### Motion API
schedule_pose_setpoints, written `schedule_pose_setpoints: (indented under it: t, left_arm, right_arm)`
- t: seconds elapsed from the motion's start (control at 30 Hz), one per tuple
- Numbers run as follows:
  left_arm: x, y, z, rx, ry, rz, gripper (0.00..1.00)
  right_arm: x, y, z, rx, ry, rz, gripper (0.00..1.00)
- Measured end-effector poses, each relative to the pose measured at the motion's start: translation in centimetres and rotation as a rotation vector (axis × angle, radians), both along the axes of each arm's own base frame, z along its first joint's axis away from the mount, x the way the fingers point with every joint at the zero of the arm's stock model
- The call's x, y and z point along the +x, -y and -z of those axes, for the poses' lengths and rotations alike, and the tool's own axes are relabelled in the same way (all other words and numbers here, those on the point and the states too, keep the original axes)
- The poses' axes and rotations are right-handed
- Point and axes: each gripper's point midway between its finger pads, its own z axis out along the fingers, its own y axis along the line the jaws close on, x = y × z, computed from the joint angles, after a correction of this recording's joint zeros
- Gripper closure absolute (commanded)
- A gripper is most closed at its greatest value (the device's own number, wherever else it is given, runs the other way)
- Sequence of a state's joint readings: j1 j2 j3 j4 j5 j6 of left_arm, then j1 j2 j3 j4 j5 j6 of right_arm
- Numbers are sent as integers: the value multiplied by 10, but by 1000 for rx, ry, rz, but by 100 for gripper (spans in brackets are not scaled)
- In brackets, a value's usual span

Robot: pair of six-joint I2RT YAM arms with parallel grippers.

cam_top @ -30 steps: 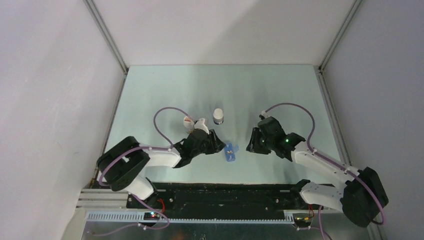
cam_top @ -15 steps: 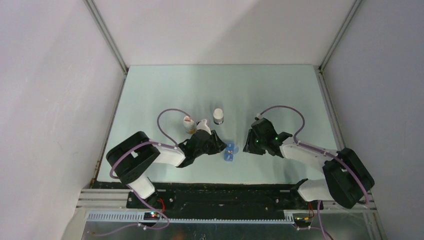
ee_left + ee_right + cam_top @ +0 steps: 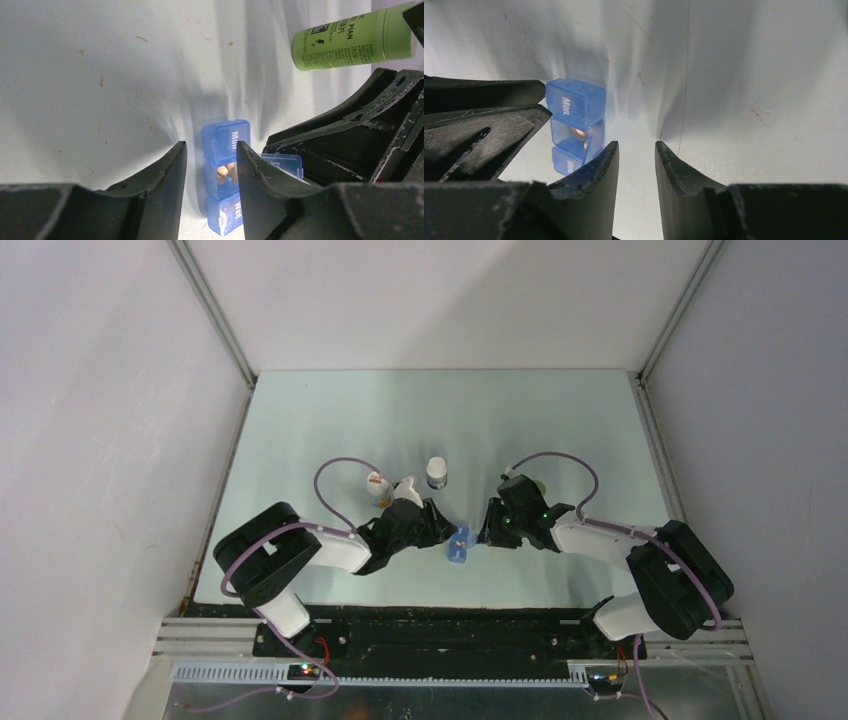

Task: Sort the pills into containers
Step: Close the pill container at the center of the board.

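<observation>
The middle container's lid (image 3: 284, 162) is hanging open next to my right gripper, so next my right gripper pushes the lid over the pills (image 3: 223, 173) and closes it.
The blue pill box (image 3: 459, 543) lies mid-table between both grippers. In the left wrist view its row of containers (image 3: 227, 150) reads Mon., an open middle one and Wed. Orange pills (image 3: 222, 172) lie in the open middle one, whose lid (image 3: 285, 162) hangs to the right. My left gripper (image 3: 209, 150) is open and straddles the box's left side, with a gap at its left finger. My right gripper (image 3: 636, 147) is open with bare table between its fingers. From that side the box (image 3: 574, 107) sits just left of its left fingertip, pills (image 3: 579, 133) showing.
A green bottle (image 3: 350, 37) stands upright behind the right gripper. A white-capped bottle (image 3: 437, 472) stands behind the box, and another bottle (image 3: 378, 485) stands by the left arm. Metal rails (image 3: 220, 320) edge the table.
The right arm has swung left, bringing its gripper close to the pill box's right side. The left gripper has stayed at the box's left side.
</observation>
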State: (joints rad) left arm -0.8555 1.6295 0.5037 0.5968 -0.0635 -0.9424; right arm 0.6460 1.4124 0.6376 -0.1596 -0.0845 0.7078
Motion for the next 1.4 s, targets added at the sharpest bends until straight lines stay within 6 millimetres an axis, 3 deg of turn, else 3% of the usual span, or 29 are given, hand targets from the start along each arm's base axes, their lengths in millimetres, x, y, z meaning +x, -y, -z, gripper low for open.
schedule_pose_setpoints:
  t: [0.57,0.83,1.03,1.4]
  left_arm:
    - [1,9,4,-35,-47,-6,66]
    - [1,9,4,-32,-48,-7,67]
    - [0,12,4,-21,-51,-4,67]
    - [-1,12,4,-16,-56,-4,67]
  right_arm:
    - [-5,-20,-8,104,-23,-67,62]
    - [-4,-18,-31,171,3,-83,57]
    - [-7,-21,-36,216,-18,-108,54]
    - [-16,-35,-18,228,-80,-158,52]
